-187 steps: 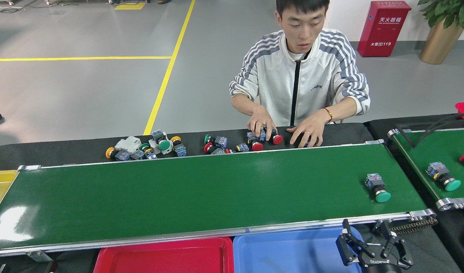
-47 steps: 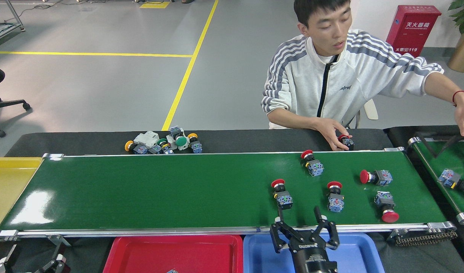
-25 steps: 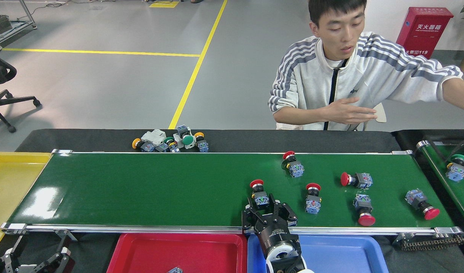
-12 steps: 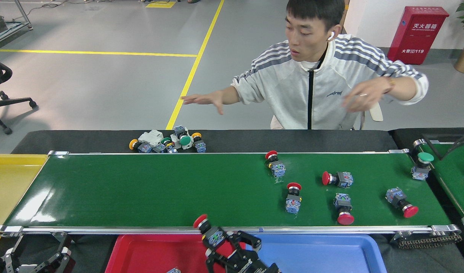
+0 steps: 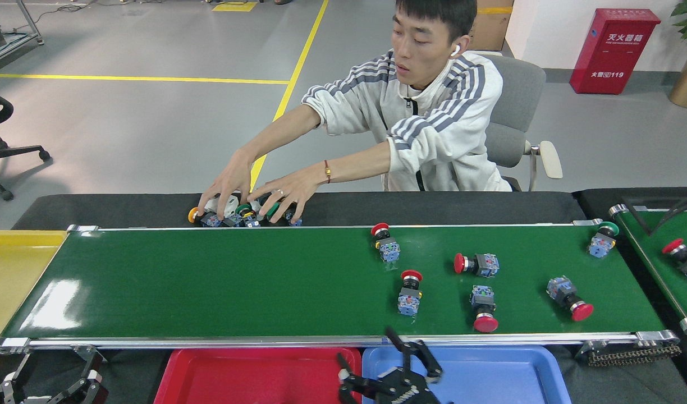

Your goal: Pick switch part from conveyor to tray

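Note:
My left gripper will have the far red-capped switch part [image 5: 386, 243] ride up to it before I lift the part, because the belt [image 5: 220, 279] is clear toward the yellow tray.
The conveyor [image 5: 209, 280] runs across the head view, a wide glossy green belt with silver rails. Several switch parts lie on its right half: red-capped ones [image 5: 385, 244], [image 5: 410, 292], [image 5: 476, 264], [image 5: 482, 308], [image 5: 568, 297] and a green-capped one [image 5: 600, 241] at the far right end. Below the near rail sit a red tray [image 5: 253, 376] and a blue tray [image 5: 489, 376]. My right gripper [image 5: 385, 367] hangs over the seam between the two trays, open, with nothing between its fingers. My left gripper [image 5: 46, 387] is at the bottom left corner, fingers spread apart and empty.
A person sits behind the belt with both hands [image 5: 265, 193] on a pile of switches [image 5: 242, 216] on the black table edge. A yellow tray [image 5: 7, 269] lies at the belt's left end. A narrower green belt [image 5: 658, 247] at right carries a red-capped switch [image 5: 680, 258].
My right gripper held a red-capped switch over the red tray; now it is open and empty, shifted right. The belt's parts drifted left. The person's hands came down onto the pile.

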{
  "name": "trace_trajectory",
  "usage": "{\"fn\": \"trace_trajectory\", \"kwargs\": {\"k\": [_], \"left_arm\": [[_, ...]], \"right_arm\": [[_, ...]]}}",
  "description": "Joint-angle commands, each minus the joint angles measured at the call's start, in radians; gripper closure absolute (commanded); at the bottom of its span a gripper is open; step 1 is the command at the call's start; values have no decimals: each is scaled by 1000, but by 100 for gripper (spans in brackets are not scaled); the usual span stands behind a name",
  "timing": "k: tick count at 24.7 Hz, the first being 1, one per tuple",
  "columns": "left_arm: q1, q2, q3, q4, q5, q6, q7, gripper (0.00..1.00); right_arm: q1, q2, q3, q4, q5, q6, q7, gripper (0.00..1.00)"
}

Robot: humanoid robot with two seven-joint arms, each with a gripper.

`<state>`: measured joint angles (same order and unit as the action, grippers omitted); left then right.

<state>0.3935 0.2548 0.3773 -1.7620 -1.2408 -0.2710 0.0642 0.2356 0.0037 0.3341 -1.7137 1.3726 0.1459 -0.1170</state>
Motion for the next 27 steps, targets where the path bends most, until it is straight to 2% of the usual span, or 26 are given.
{"fn": "trace_trajectory", "kwargs": {"k": [1,3,5,12,20,21,22,23,25,26,27], "left_arm": [[-1,4,8,-13,1,0,3,0],[-1,4,6,-11,0,0,3,0],[1,4,0,-11,1,0,3,0],[-4,7,-3,-11,0,-10,3,0],[-16,14,-6,-11,-2,-27,3,0],[-18,14,-6,-11,-2,-31,3,0],[-22,12,-8,-13,-3,-34,3,0],[-25,11,-8,-13,-3,-39,3,0],[-41,7,-26,-13,-6,-45,0,0],[-59,9,-54,-13,-6,-45,-6,0],[-74,7,-75,-13,-8,-43,-9,0]], "right_arm": [[53,1,-58,-14,-3,98,-130,1],[85,10,-106,-4,-6,146,-199,1],[68,25,-107,20,-6,201,-196,1],[-116,30,-6,86,14,241,-23,1],[-223,76,22,210,16,245,51,2],[-234,85,22,223,14,245,59,5],[-246,90,22,232,14,245,68,16],[-254,88,22,238,14,244,76,29],[-265,84,25,241,16,236,97,68],[-269,79,28,243,19,235,109,79],[-271,78,34,243,20,233,115,84]]}}
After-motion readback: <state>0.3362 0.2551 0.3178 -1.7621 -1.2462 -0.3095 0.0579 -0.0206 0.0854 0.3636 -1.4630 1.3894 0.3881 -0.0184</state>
